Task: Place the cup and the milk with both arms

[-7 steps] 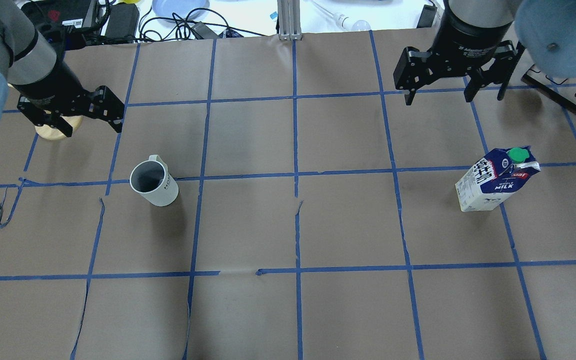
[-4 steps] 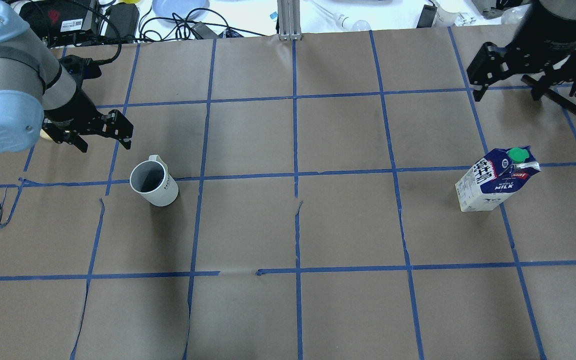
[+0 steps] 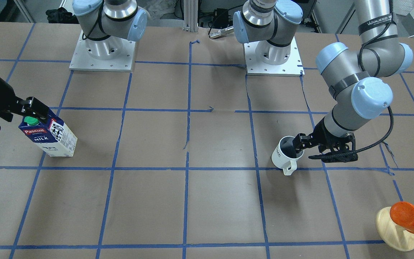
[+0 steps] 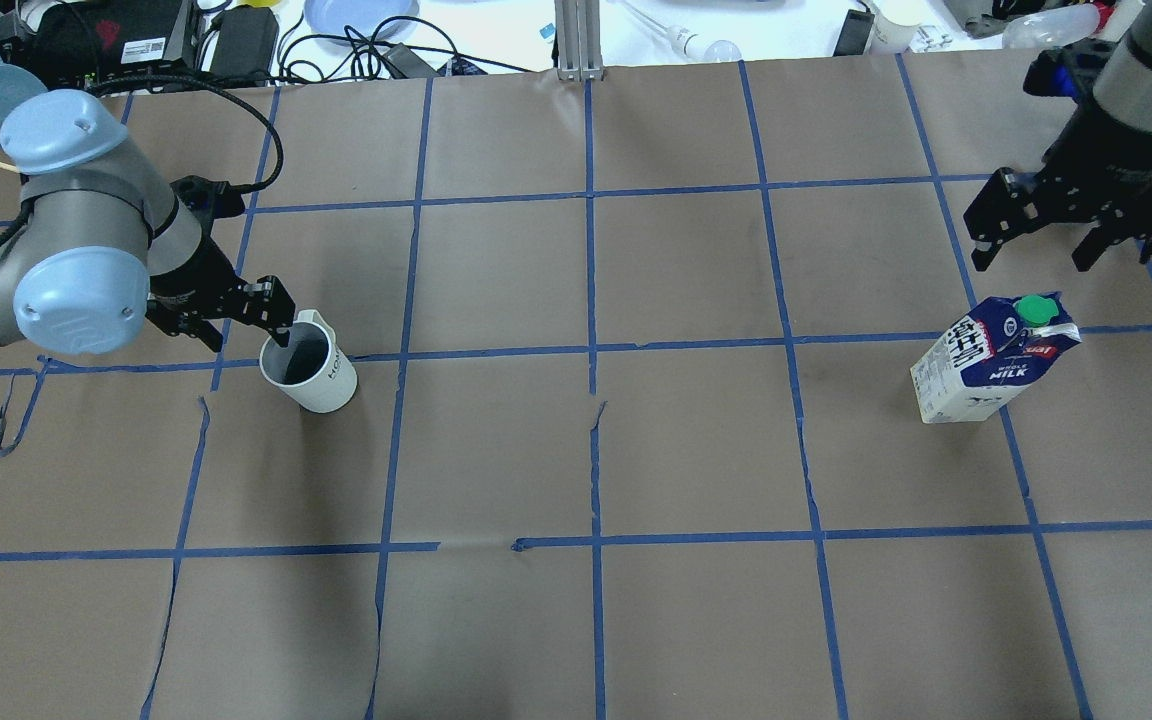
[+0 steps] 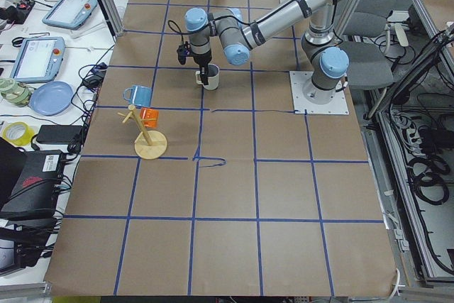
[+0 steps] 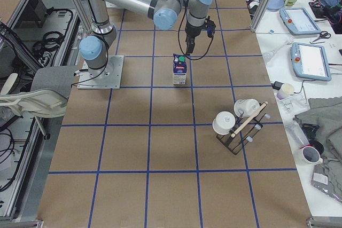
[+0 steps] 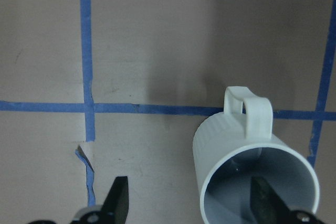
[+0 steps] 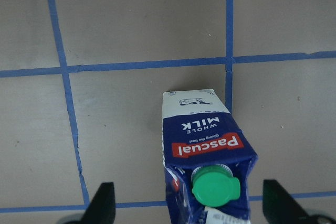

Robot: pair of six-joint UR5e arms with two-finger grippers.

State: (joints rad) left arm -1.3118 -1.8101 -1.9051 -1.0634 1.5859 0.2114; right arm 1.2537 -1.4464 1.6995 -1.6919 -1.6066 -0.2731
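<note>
Next, my right gripper moves until it is centred over the green cap before it closes, because the milk's side is close to one of the gripper's fingers.
The white cup stands upright on the brown paper at the left, handle toward the far side; it also shows in the front view and the left wrist view. My left gripper is open, with one finger inside the cup and the other outside it to the left. The milk stands upright at the right, green cap on top. My right gripper is open and empty, above and just beyond the carton, with its fingers wide on either side.
A wooden mug tree with an orange mug stands at the far left of the table. A black rack with white cups stands at the far right. Cables and a blue plate lie past the far edge.
My left gripper moved from the far left down to the cup and now has one finger in it. My right gripper swung right, then toward the milk. Cup and milk have not moved.
</note>
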